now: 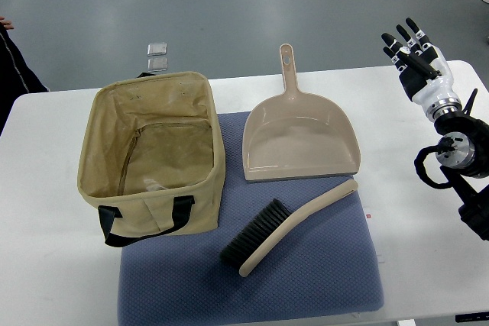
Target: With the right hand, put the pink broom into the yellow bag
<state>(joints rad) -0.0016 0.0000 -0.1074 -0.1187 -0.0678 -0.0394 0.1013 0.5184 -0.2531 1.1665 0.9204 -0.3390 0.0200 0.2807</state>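
The pink broom looks longer than the yellow bag's bottom (pixel 170 156). The broom's handle (pixel 325 201) will lean up over the bag's rim when I place the broom in the bag.
The pink broom (pixel 294 224) is a small hand brush with a pale pink handle and black bristles; it lies diagonally on a blue mat (pixel 321 272), bristles toward the lower left. The yellow bag (pixel 153 166) stands open and upright at the left, partly on the mat, with black handles. My right hand (pixel 411 50) is raised at the far right over the table edge, fingers spread and empty, well apart from the broom.
A pale pink dustpan (pixel 299 135) lies on the mat behind the broom, handle pointing away. The white table (pixel 46 265) carries everything. Two small clear objects (pixel 157 56) lie on the floor beyond. A person's dark sleeve (pixel 15 66) shows at the left edge.
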